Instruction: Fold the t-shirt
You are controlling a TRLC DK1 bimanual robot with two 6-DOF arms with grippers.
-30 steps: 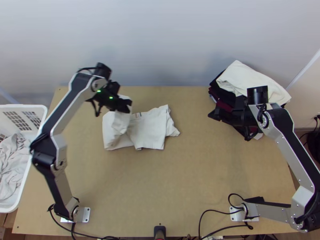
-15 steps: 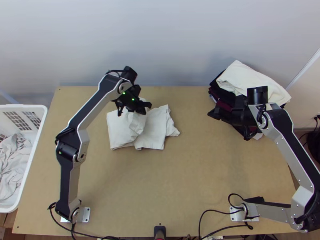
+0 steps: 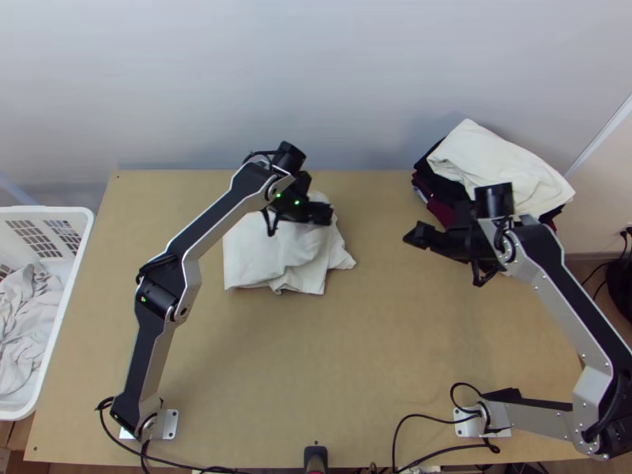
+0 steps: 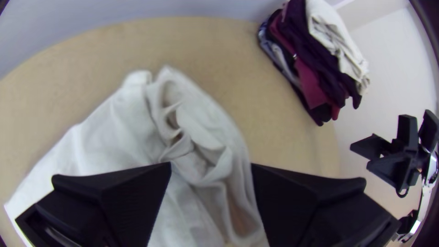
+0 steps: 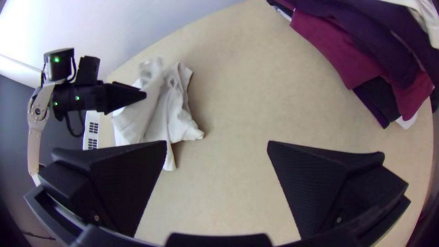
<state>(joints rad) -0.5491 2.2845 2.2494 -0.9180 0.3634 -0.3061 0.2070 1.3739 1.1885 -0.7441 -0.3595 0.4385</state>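
Loose layers (image 3: 317,272) are sticking out under the folded white t-shirt (image 3: 257,253), so it will stay bunched up with a flap hanging down when I carry it by its edge.
In the top view, my left gripper (image 3: 321,213) is over the far right part of the white t-shirt (image 3: 265,251). The shirt lies left of centre, partly folded over itself, with a loose corner sticking out on the right. Cloth bunches up in folds between the parted fingers of the left gripper (image 4: 211,165) in the left wrist view. My right gripper (image 3: 417,235) stays right of the shirt, apart from it, beside the stacked clothes. In the right wrist view, the right gripper (image 5: 217,142) is open above bare table, and the shirt (image 5: 176,119) lies farther off.
A pile of folded clothes (image 3: 494,162), white on top of dark and maroon, stands at the table's far right corner. At the left edge is a white basket (image 3: 59,340) holding light cloth. Bare wood (image 3: 316,363) stretches along the near side.
My left gripper has travelled right across the shirt, and the shirt's left part has shifted right, covering more of the rest. The right gripper has moved slightly left and toward the near edge.
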